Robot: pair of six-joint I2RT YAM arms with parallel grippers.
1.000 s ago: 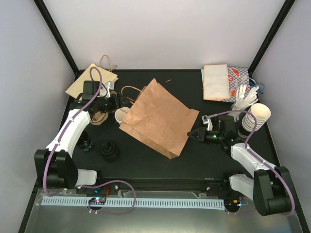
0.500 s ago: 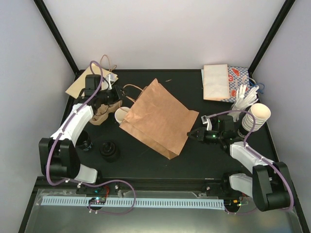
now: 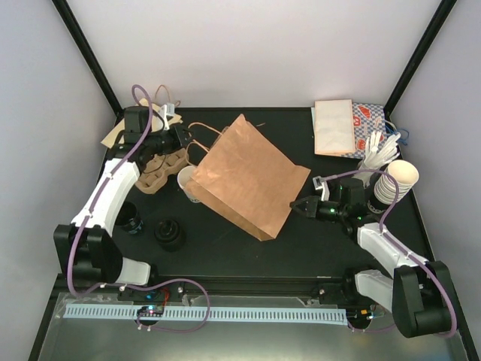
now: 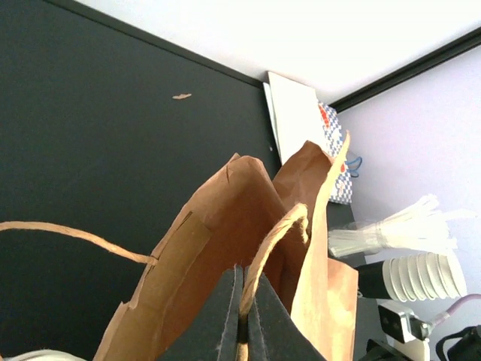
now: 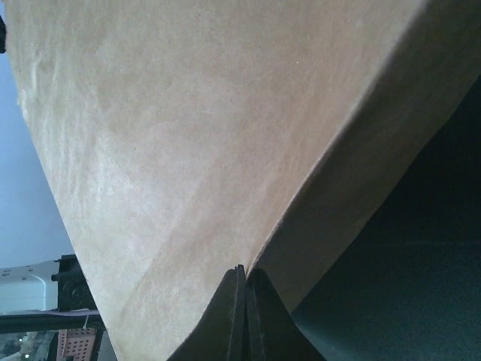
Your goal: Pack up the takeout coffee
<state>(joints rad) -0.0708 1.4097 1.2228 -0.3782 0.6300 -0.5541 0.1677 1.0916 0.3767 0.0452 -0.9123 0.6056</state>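
Observation:
Next, I open my right gripper, which is on the tipped bag's bottom fold (image 3: 284, 219), while my left gripper lifts the bag's handle (image 3: 198, 143) to stand the bag up.
The takeout coffee (image 3: 186, 181), a small white cup, sits at the mouth of the brown paper bag (image 3: 249, 179), partly hidden by the bag's edge. My left gripper (image 3: 186, 141) is shut on the bag's twine handle (image 4: 275, 239), which runs between the fingers (image 4: 244, 320) and holds the mouth (image 4: 225, 241) raised. My right gripper (image 3: 299, 207) is shut on the bag's bottom fold (image 5: 244, 274), with the brown paper (image 5: 188, 135) filling that view.
A brown cup carrier (image 3: 154, 170) lies left of the cup. Two black lids (image 3: 169, 233) (image 3: 132, 219) rest near the left arm. Flat paper bags (image 3: 114, 136) lie back left. At the right stand stacked cups (image 3: 394, 182), plastic-wrapped items (image 3: 380, 150) and napkins (image 3: 334, 126).
My left gripper moved back, closed on the twine handle and lifted the bag's mouth end. The right gripper kept its hold on the bottom fold.

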